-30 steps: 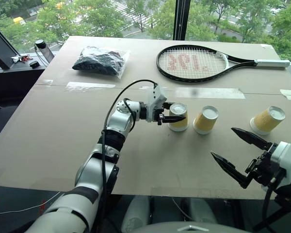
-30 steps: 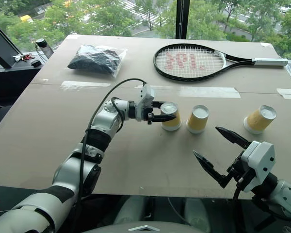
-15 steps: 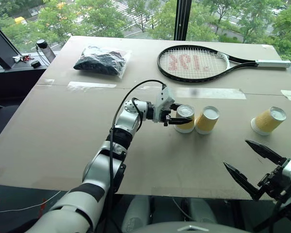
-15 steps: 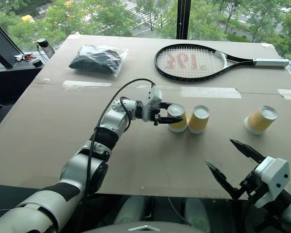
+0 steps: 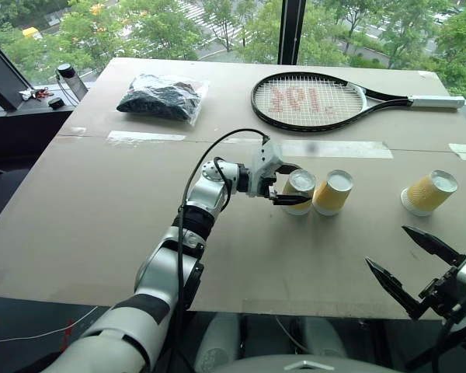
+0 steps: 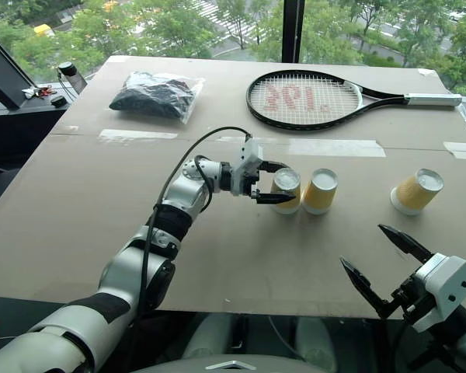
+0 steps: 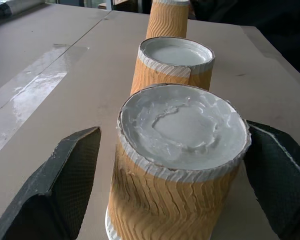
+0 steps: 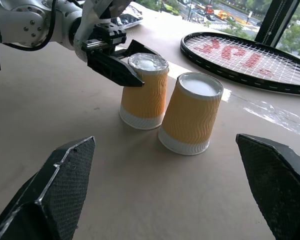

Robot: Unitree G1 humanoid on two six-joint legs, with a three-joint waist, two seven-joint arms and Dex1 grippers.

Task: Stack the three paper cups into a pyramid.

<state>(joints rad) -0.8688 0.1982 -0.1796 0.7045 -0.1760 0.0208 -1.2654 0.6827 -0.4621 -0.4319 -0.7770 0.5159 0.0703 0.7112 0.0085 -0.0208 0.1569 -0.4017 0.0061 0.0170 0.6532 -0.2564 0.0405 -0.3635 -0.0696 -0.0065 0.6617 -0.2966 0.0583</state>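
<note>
The third cup's rim (image 5: 429, 193) is wider than the gap (image 5: 320, 182) between the tops of the paired cups, so the third cup will span the pair when the robot lowers it.
Three yellow-orange paper cups stand upside down on the brown table. The first cup (image 5: 300, 193) and the second cup (image 5: 332, 193) stand close side by side in the middle. The third cup (image 5: 429, 193) stands apart at the right. My left gripper (image 5: 294, 185) reaches in from the left and is open around the first cup (image 7: 177, 165); there is a gap between the cup and only one of its fingers (image 7: 65, 175). My right gripper (image 6: 363, 245) hovers open and empty at the table's front edge, facing the pair of cups (image 8: 145, 92).
A tennis racket (image 5: 311, 99) lies at the back of the table, its handle pointing right. A clear bag of dark material (image 5: 161, 97) lies at the back left. Tape strips (image 5: 144, 137) cross the table's seam. Small items sit on the ledge (image 5: 39, 95) at the far left.
My left gripper pushed the first cup right until it stood beside the second, then opened and let it go. My right gripper drew back to the right and lower.
</note>
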